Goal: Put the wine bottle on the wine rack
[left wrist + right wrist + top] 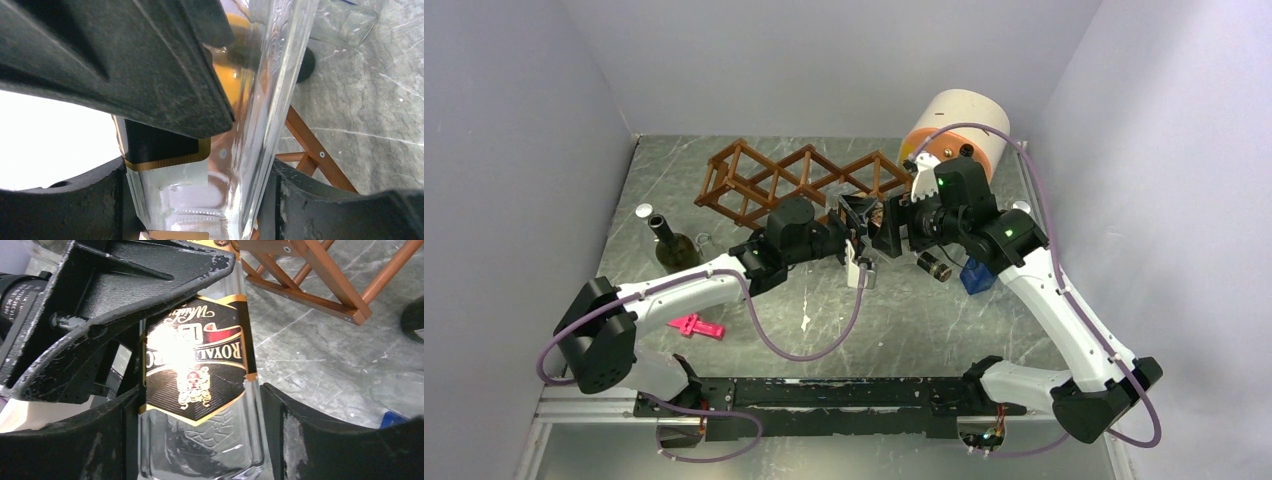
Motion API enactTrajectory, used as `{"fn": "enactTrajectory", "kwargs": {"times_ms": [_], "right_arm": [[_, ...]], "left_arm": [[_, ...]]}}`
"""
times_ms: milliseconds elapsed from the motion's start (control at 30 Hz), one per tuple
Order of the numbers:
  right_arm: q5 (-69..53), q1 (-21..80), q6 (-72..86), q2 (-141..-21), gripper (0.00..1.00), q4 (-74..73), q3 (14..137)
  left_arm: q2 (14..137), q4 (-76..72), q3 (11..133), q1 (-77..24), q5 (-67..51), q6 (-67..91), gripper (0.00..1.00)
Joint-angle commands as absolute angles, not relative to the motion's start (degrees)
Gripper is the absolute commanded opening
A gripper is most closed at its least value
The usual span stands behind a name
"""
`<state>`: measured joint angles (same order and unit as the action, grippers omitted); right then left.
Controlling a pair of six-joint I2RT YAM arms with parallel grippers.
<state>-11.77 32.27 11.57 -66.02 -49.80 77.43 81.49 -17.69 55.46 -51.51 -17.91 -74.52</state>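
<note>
My left gripper is wrapped around the bottle's base end (pixel 844 193) by the wine rack (pixel 877 178). It should open and move away before my right gripper slides the bottle's base end into the wine rack.
A clear square bottle with a black and gold label (pixel 856 213) hangs in the air between both grippers, just in front of the reddish-brown wine rack (pixel 794 180). My left gripper (pixel 848 236) is shut on the bottle; in the left wrist view the glass (pixel 260 100) fills the gap between its fingers (pixel 325 205). My right gripper (pixel 887 228) also grips it; in the right wrist view the label (pixel 195 365) sits between both fingers (pixel 310 440), which touch the glass. The rack shows behind in the left wrist view (pixel 310 145) and the right wrist view (pixel 320 285).
A green bottle (pixel 674 245) stands left of the rack. A cream and orange cylinder (pixel 954 135) stands at the back right. A blue object (pixel 976 275) lies under the right arm. A pink object (pixel 696 325) lies front left.
</note>
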Motion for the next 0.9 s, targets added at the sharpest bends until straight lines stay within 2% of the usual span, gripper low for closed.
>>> {"fn": "enactTrajectory", "kwargs": {"times_ms": [0, 33, 133, 200, 300, 333, 367, 400, 567, 867], "right_arm": [[-10.22, 32.52, 11.51, -65.8, 0.73, -49.7, 76.4], [-10.24, 32.51, 11.51, -65.63, 0.67, -49.48, 76.34], [-10.59, 32.57, 11.47, -64.79, 0.4, -48.57, 76.08], [-9.97, 32.54, 11.72, -64.11, 0.22, -47.82, 75.76], [-8.0, 32.52, 12.35, -62.76, 0.06, -46.78, 75.59], [-6.9, 32.48, 12.68, -62.22, 0.03, -46.32, 75.59], [-5.8, 32.51, 12.92, -61.6, 0.0, -45.88, 75.63], [-4.8, 32.51, 13.1, -61.06, 0.0, -45.3, 75.67], [-2.62, 32.53, 13.67, -58.75, 0.0, -42.71, 75.54], [-3.48, 32.54, 11.84, -58.02, 0.0, -42.49, 72.85]], "left_arm": [[79.52, -30.6, 59.98, -51.2, -18.03, -73.35, 0.07], [79.47, -31.42, 59.69, -51.16, -17.94, -72.96, 0.07], [79.21, -32.47, 59.24, -51.07, -18.06, -71.56, 0.09], [79.12, -32.8, 59.22, -51.06, -17.69, -69.84, 0.17], [78.66, -37.45, 56.94, -51.04, -16.79, -66.72, 0.59], [78.33, -39.27, 55.7, -50.98, -16.26, -66.11, 0.68], [77.86, -41.03, 54.43, -50.98, -15.41, -65.49, 0.88], [77.35, -42.55, 53.44, -50.98, -14.08, -64.26, 0.98], [73.96, -46.27, 49.14, -50.98, -6.71, -56.14, 1.0], [63.65, -39.55, 45.68, -50.98, 1.69, -38.44, 1.0]]}}
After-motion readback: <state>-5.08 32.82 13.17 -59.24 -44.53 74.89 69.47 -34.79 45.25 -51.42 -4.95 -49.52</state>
